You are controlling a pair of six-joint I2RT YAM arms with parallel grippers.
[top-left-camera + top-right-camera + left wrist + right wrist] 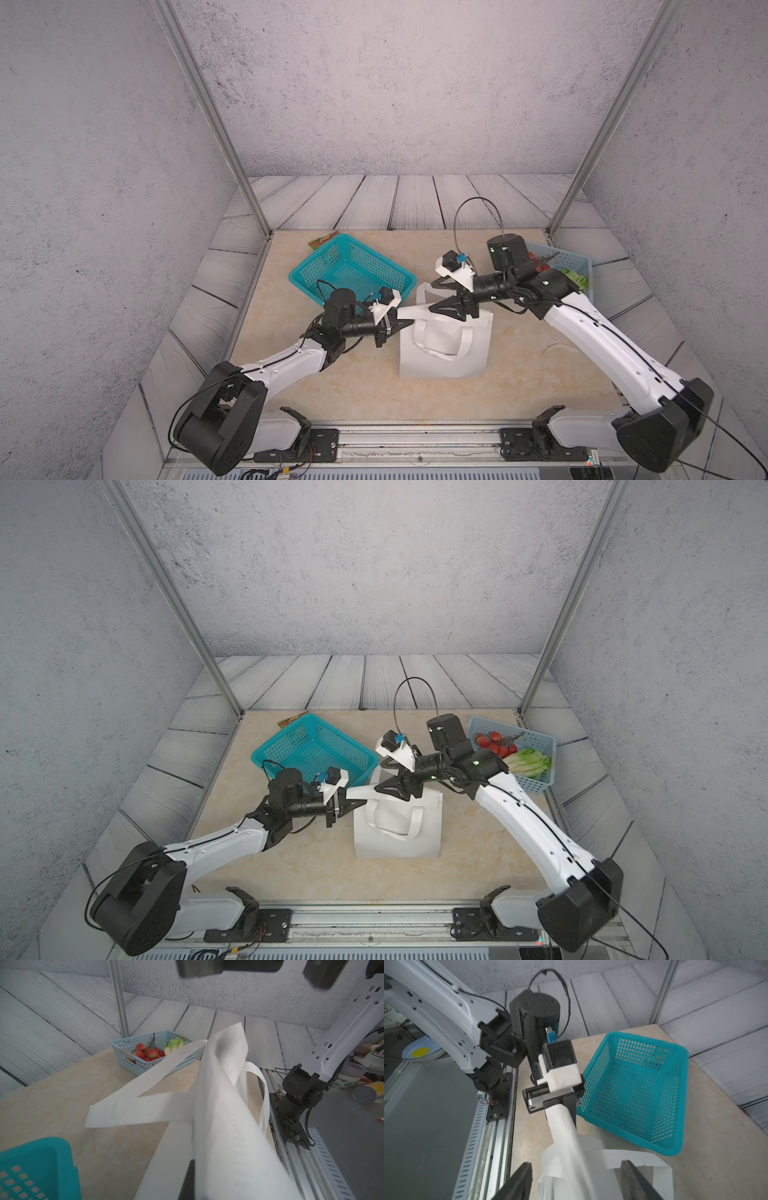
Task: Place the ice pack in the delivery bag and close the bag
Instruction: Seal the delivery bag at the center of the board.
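The bag's top edge (564, 1130) is bunched up in the robot's left gripper, so next the right gripper pinches it shut before the left gripper opens and takes the bag's corner (406, 313) flat.
The white delivery bag (444, 349) (397, 833) stands on the table's middle, one loop handle hanging down its front. My left gripper (401, 322) (351, 798) is shut on the bag's upper left edge, and the fabric (224, 1126) is drawn taut toward it. In the right wrist view the left gripper (560, 1103) pinches a rolled strip of the bag (566, 1147). My right gripper (436, 297) (384, 776) (576, 1164) hovers open over the bag's top, its fingers either side of the fabric without touching it. The ice pack is out of view.
A teal mesh basket (353, 266) (316, 746) (637, 1088) sits behind and left of the bag, with a small colourful packet (322, 240) behind it. At the back right a light-blue basket (528, 746) (149, 1051) holds red fruit and lettuce. Metal posts stand at the back corners.
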